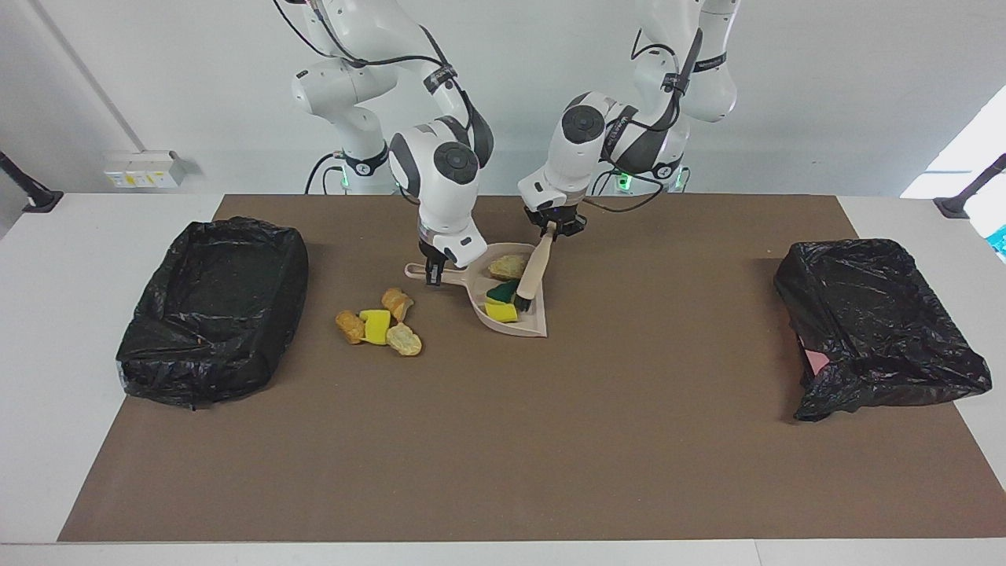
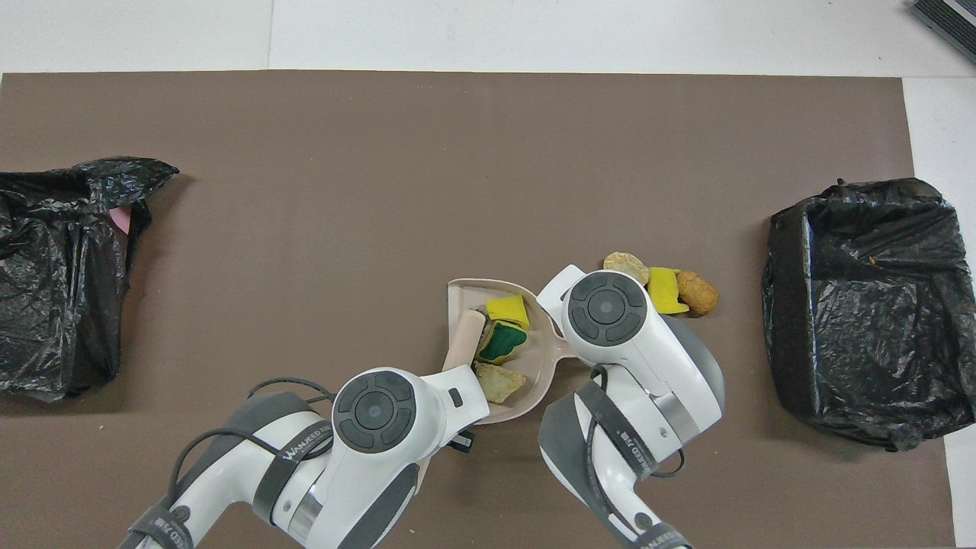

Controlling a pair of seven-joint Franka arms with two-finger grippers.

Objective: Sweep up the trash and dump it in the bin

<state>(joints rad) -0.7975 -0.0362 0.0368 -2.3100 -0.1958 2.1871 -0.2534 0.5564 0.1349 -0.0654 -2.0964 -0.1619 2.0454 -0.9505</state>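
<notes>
The brush's bristles [image 1: 523, 303] sit inside the loaded dustpan, so next my left gripper draws the brush clear before my right gripper carries the dustpan to the bin [image 2: 874, 311].
A beige dustpan [image 1: 537, 324] lies on the brown mat, mid-table. In it are three pieces of trash: a tan lump [image 1: 508, 267], a green-faced sponge [image 1: 501, 292] and a yellow sponge [image 1: 501, 313]. My right gripper [image 1: 434, 273] is shut on the dustpan's handle [image 1: 415, 271]. My left gripper [image 1: 553, 229] is shut on the beige hand brush [image 1: 537, 267], whose dark bristles rest in the pan by the sponges. Several more scraps [image 1: 379, 325] lie on the mat beside the pan, toward the right arm's end. In the overhead view the pan [image 2: 465, 293], brush handle [image 2: 465, 335] and loose scraps [image 2: 662, 290] show; both hands hide their fingers.
A bin lined with a black bag [image 1: 212, 306] stands at the right arm's end of the table, also in the overhead view [image 2: 862, 305]. A second black-bagged bin [image 1: 872, 330] stands at the left arm's end, with a bit of pink showing.
</notes>
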